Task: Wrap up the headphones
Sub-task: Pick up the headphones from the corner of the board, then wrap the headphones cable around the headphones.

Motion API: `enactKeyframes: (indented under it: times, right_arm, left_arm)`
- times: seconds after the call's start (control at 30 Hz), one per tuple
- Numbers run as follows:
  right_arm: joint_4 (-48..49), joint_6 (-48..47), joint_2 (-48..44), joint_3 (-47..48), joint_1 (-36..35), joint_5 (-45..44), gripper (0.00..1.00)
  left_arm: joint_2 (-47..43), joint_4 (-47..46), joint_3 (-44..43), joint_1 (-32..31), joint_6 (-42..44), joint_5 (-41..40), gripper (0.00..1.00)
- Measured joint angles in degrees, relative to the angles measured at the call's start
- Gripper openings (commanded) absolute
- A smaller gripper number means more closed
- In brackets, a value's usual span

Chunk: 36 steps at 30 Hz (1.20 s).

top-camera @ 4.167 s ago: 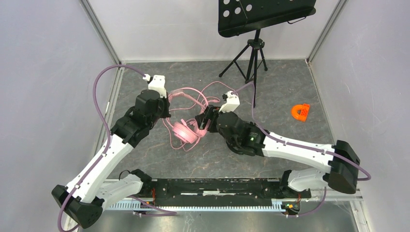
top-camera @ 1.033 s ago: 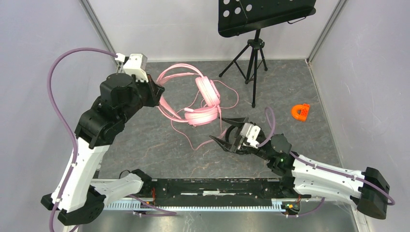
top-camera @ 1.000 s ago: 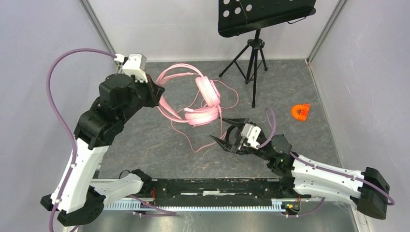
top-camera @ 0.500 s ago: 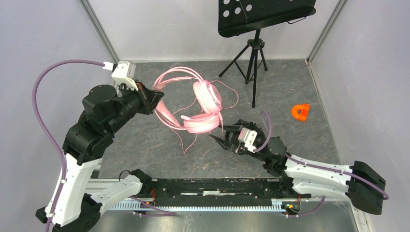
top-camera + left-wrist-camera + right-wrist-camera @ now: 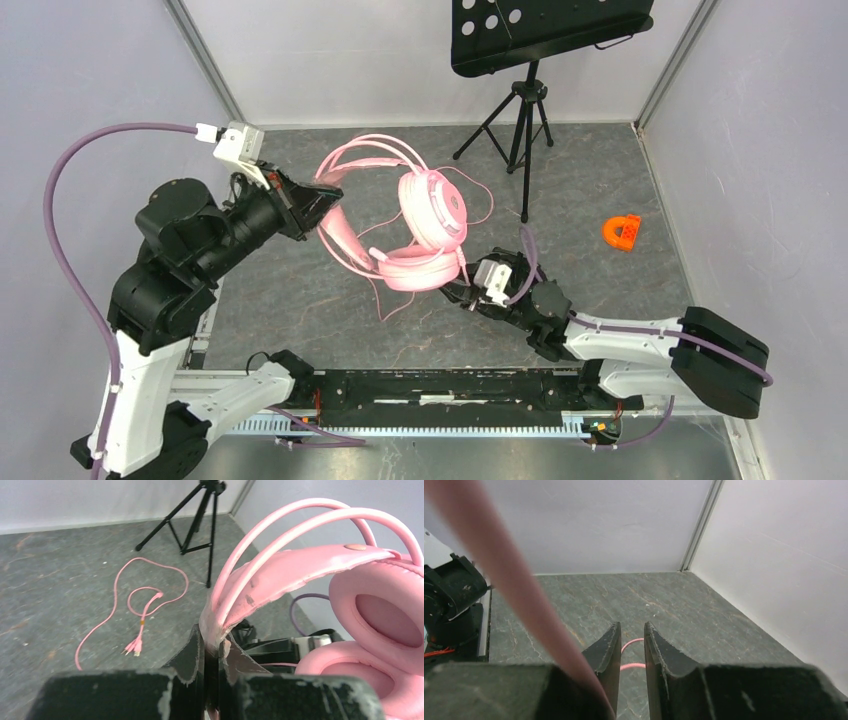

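The cable (image 5: 526, 592) runs beside the right gripper's fingers, not between them, so the robot's right gripper needs to get the cable between its open fingers next, before it closes on it.
The pink headphones (image 5: 432, 205) hang in the air above the middle of the floor. My left gripper (image 5: 325, 200) is shut on their headband, and in the left wrist view the fingers (image 5: 212, 642) pinch the band's edge with the ear cups (image 5: 380, 610) to the right. The pink cable (image 5: 398, 298) dangles below the cups, and its plug end (image 5: 137, 642) lies on the floor. My right gripper (image 5: 462, 292) sits low under the lower ear cup. Its jaws (image 5: 631, 630) stand nearly together and hold nothing. A cable loop (image 5: 631, 641) lies on the floor beyond them. A round black thing on the floor is mostly hidden by my right gripper.
A black music stand on a tripod (image 5: 525, 110) stands at the back centre and also shows in the left wrist view (image 5: 200, 515). A small orange plastic piece (image 5: 621, 232) lies at the right. White walls enclose the grey floor on three sides.
My left arm has lifted the headphones higher and drawn back to the left. My right gripper has moved in under the lower ear cup, and its jaws have closed from wide open.
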<state>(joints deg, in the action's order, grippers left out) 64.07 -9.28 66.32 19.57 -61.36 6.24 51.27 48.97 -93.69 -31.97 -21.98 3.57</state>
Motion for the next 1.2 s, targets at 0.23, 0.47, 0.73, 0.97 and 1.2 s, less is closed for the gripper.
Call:
enactKeyframes:
  times: [0.23, 0.47, 0.73, 0.97, 1.2]
  right_arm:
    - [6.71, -1.16, 1.81, 0.0, 0.55, 4.28, 0.1]
    - [6.82, -0.83, 1.57, 1.07, 2.29, 12.24, 0.42]
    - [3.54, 1.09, -4.31, -1.68, 2.56, 17.86, 0.21]
    - [7.23, 3.76, -6.01, -7.72, 2.56, 18.18, 0.1]
    - [9.66, 4.33, -6.56, -9.68, 2.56, 17.57, 0.11]
  left_arm:
    - [-0.9, -1.25, -0.66, 0.0, -1.77, 10.36, 0.02]
    - [-1.66, 4.76, -3.3, 0.0, -0.9, 11.96, 0.02]
    - [-0.42, 7.98, -7.67, 0.0, -0.57, 6.43, 0.02]
    - [2.95, 6.78, -7.67, 0.0, -0.63, 5.46, 0.02]
    - [4.98, 6.16, -7.26, 0.0, -0.66, 3.54, 0.02]
